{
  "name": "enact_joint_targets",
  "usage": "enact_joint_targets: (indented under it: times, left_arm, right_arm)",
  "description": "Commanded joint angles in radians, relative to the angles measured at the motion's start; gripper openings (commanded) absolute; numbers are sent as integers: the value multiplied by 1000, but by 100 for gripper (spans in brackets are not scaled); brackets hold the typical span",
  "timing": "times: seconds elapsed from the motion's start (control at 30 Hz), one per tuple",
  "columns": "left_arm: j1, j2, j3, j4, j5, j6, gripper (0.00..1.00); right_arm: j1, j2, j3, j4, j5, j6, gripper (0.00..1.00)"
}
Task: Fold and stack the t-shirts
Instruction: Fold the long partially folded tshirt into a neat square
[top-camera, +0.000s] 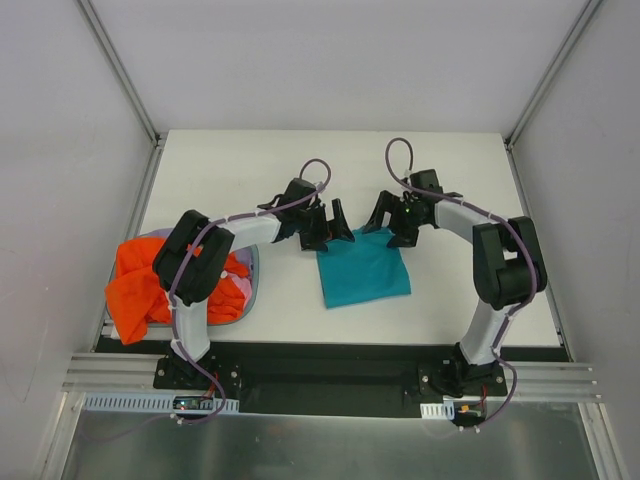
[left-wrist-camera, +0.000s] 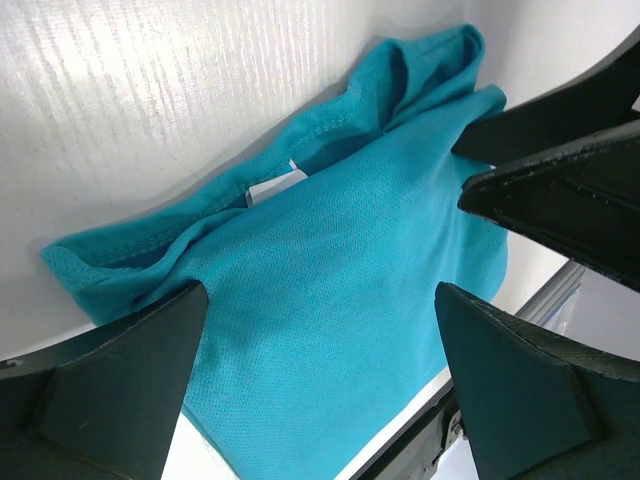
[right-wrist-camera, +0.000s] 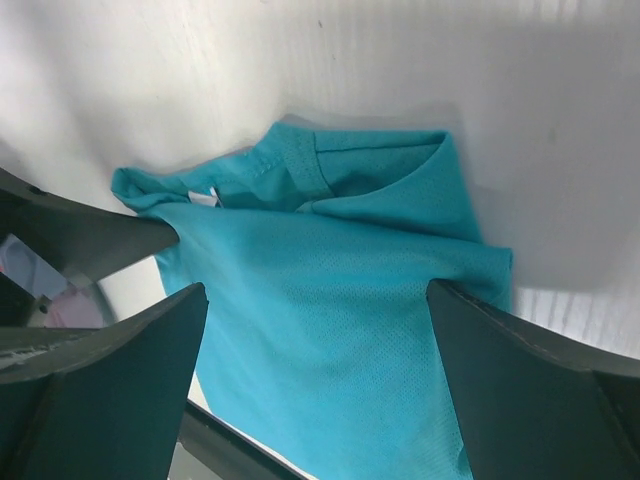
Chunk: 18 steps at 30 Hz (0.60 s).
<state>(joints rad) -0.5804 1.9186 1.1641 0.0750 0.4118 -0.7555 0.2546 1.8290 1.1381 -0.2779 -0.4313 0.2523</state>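
The teal t-shirt's folded layers (right-wrist-camera: 425, 208) are lying flat on each other, so I expect the whole square (top-camera: 362, 273) to slide along still folded when I pull its side edge.
The teal t-shirt (top-camera: 364, 270) lies folded into a small square on the white table, between the two arms. It fills both wrist views (left-wrist-camera: 340, 270) (right-wrist-camera: 340, 300), collar and white label at its far edge. My left gripper (top-camera: 328, 228) is open and empty, just above the shirt's far left corner. My right gripper (top-camera: 392, 225) is open and empty, just above its far right corner. The bright orange t-shirt (top-camera: 140, 285) lies bunched in a tray at the left. The pale lavender-pink t-shirt (top-camera: 238, 282) peeks out from under it.
A grey tray (top-camera: 250, 290) at the left edge holds the orange and lavender-pink shirts; the orange one hangs over its near-left side. White walls enclose the table on three sides. A black rail (top-camera: 330, 350) runs along the table's near edge.
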Motion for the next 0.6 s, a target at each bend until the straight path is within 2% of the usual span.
enact_joint_targets:
  times: [0.0, 0.13, 0.23, 0.4, 0.5, 0.53, 0.57]
  left_arm:
    - [4, 48, 9, -11, -2, 7, 99]
    - [8, 25, 11, -17, -4, 19, 99]
    - [10, -41, 26, -44, -33, 47, 99]
    - [10, -274, 3, -93, -137, 94, 99]
    - [10, -439, -50, -119, -191, 126, 99]
    - [10, -525, -69, -129, -211, 139, 99]
    - [10, -567, -111, -132, -223, 145, 100]
  right_arm:
    - [-2, 82, 23, 14, 6, 7, 98]
    - [-2, 47, 44, -19, 8, -10, 98]
    - [-2, -45, 94, -82, 37, -44, 98]
    - [5, -275, 103, -168, 146, -103, 97]
    - [57, -475, 52, -236, 371, -168, 97]
    - [70, -588, 2, -251, 507, -177, 97]
    - [81, -643, -29, -251, 552, -171, 97]
